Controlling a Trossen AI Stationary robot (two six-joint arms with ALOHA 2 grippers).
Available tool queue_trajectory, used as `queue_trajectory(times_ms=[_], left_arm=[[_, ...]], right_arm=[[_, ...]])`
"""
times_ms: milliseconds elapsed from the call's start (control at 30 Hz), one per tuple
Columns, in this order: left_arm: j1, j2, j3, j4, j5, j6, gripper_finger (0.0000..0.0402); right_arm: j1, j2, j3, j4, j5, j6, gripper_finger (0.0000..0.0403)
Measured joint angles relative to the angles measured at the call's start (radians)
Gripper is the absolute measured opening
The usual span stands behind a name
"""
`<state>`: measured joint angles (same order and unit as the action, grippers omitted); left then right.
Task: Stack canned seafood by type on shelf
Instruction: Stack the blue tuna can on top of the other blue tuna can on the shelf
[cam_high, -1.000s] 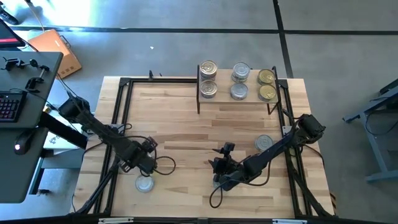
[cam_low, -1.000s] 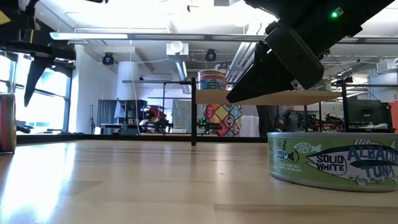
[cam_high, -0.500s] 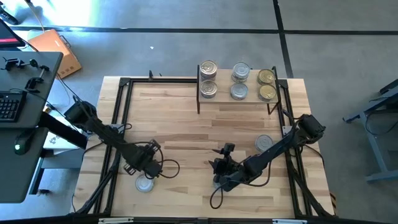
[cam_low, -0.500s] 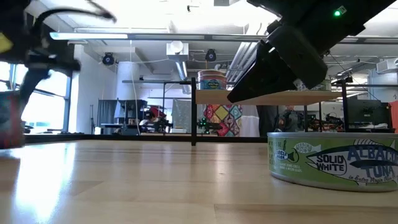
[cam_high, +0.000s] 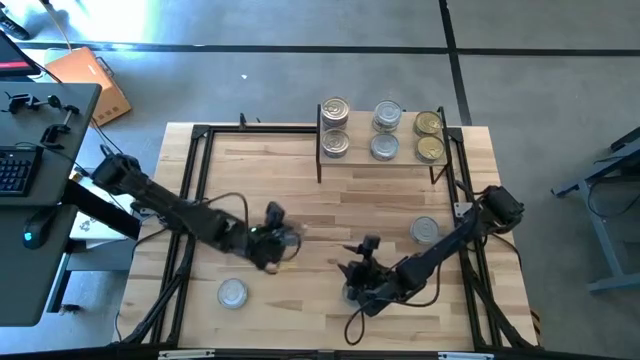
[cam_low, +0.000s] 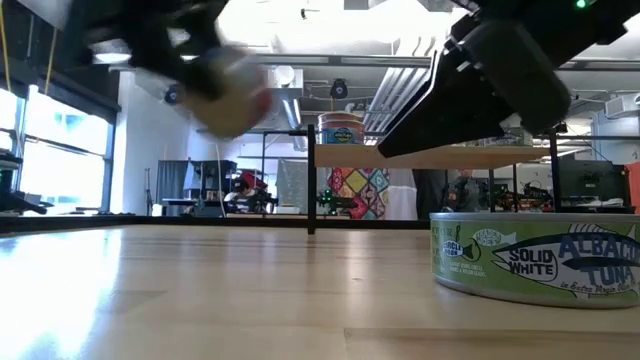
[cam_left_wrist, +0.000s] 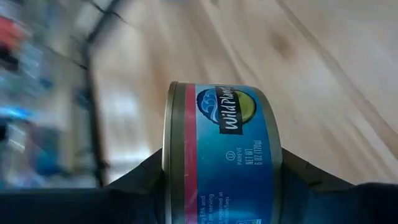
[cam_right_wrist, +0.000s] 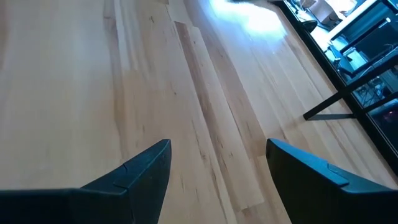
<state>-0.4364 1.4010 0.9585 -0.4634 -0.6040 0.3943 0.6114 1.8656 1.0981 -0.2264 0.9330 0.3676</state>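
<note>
My left gripper should keep carrying its tin to the matching one, the shelf's blue-labelled tin (cam_low: 341, 131), whose lid is clear, until the held tin sits on that lid (cam_high: 335, 142).
My left gripper (cam_high: 278, 240) is over the middle of the table, shut on a tin with a blue label and red band (cam_left_wrist: 230, 149), which shows blurred and lifted in the low view (cam_low: 228, 88). My right gripper (cam_high: 358, 282) hangs open near the table's near edge, with only bare wood between its fingers (cam_right_wrist: 214, 180). A green-labelled tuna tin (cam_low: 535, 255) stands on its base below it. Silver tins stand on the table near the left (cam_high: 233, 293) and right (cam_high: 425, 230). The shelf (cam_high: 358, 130) at the far edge bears several tins in three columns. My left gripper pinches the blue-labelled tin between its two fingers, one finger (cam_left_wrist: 140, 180) at the rimmed end beside the red band (cam_left_wrist: 177, 155), the other (cam_left_wrist: 295, 177) at the opposite flat end. The tin is lifted clear of the table, its label wall facing the wrist camera.
Black frame rails (cam_high: 195, 190) run along the table's left and right sides and far edge. The shelf's black legs (cam_high: 319, 165) stand on the far part of the table. Cables trail from both arms. Bare wood (cam_high: 300, 190) lies between the grippers and the shelf.
My left gripper has risen from beside the near-left silver tin and swung toward the table's right and far side, carrying the blue-labelled tin up off the table. The silver tin at the near left stayed where it was.
</note>
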Motion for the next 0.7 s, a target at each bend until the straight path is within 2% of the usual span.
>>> queue_trajectory(times_ms=[233, 333, 500, 700], left_arm=[[0.229, 0.009, 0.000, 0.504, -0.011, 0.448, 0.0168], [0.351, 0.009, 0.000, 0.670, -0.009, 0.577, 0.0168], [0.540, 0.024, 0.000, 0.749, 0.179, 0.632, 0.0168], [0.664, 0.122, 0.051, 0.773, 0.219, 0.639, 0.0168]], right_arm=[[0.005, 0.000, 0.000, -0.001, 0.001, 0.034, 0.0255], [0.005, 0.000, 0.000, -0.003, 0.001, 0.044, 0.0255], [0.005, 0.000, 0.000, -0.010, 0.001, 0.051, 0.0255], [-0.004, 0.000, 0.000, -0.015, 0.000, 0.051, 0.0255]])
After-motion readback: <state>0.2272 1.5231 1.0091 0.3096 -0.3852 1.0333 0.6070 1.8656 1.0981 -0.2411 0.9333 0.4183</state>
